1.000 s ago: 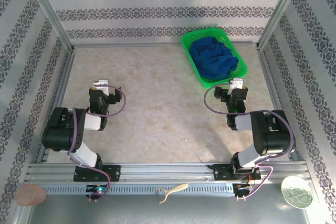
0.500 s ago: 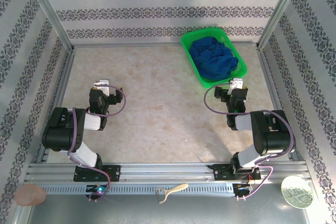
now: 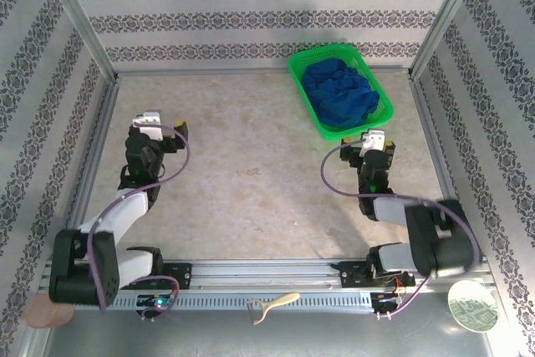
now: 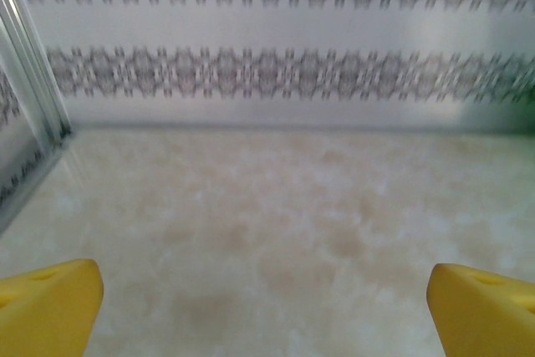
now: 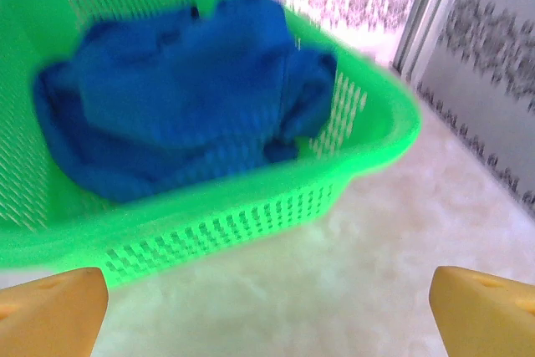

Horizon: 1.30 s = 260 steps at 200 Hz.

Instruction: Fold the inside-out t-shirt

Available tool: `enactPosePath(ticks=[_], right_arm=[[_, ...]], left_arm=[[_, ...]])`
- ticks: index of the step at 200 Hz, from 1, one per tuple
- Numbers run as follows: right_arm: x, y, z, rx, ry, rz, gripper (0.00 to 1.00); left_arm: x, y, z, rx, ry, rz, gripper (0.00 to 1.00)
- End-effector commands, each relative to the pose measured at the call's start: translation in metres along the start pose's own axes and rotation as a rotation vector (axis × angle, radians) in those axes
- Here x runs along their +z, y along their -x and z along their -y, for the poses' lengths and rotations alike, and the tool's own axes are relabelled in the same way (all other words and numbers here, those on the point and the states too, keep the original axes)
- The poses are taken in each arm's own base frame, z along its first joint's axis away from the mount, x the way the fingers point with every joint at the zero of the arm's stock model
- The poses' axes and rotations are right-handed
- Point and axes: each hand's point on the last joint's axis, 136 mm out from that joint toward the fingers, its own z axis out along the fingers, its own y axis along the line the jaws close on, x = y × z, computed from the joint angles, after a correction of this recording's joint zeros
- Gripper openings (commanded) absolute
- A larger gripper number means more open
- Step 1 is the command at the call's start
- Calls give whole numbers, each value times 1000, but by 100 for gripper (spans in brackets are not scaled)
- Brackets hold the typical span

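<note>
I should raise my low right gripper over the basket's near rim, which stands in front of it, and grab the crumpled t-shirt from above before folding.
The royal blue inside-out t-shirt lies crumpled in the green mesh basket at the back right of the table; the right wrist view has the t-shirt bunched inside the basket. My right gripper is open just in front of the basket's near edge, its yellow fingertips wide apart with nothing between them. My left gripper is open over the left side of the table, its yellow fingertips spread above bare tabletop.
Patterned walls and metal frame posts close the table on three sides. A metal rail runs along the near edge, with a wooden disc, a pale utensil and a round plate in front of it.
The left arm has risen, carrying its gripper higher above the table. The right gripper has shifted slightly toward the front. Both stay open.
</note>
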Motion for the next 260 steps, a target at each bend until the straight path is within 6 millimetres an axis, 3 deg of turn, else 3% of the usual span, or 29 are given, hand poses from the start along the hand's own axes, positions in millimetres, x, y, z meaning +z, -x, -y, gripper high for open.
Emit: enactPosePath(ticks=[1,15,37,50,72,88,105,138,157,181,260], right_arm=[[-20,92,3,106,13,177,98],[-30,131,7,237,48,156,98],[-43,184,-21,311,269,132,99],[-47,203,-39,340,381,103,98],[-35,208,-68,377,509,-60,98],[-22,198,-87,403,574,-190,98],[-6,181,-93,414,557,-302,98],[31,136,-67,427,324,-453,98],[53,123,-52,399,196,-510,98],[83,105,-49,376,114,-595,94],[152,42,-37,368,-117,-731,95]], left_arm=[[-16,19,11,-89,-45,-69,99],[-30,37,19,-157,-76,-74,99],[-53,58,32,-246,-136,-64,99],[-63,63,41,-283,-166,-80,99],[-74,57,66,-276,-257,-163,99],[-79,47,80,-264,-294,-236,99],[-84,32,93,-246,-324,-305,100],[-94,1,112,-252,-383,-358,99],[-98,-21,123,-264,-416,-405,99],[-102,-45,130,-259,-431,-463,99],[-104,-67,146,-281,-475,-498,99]])
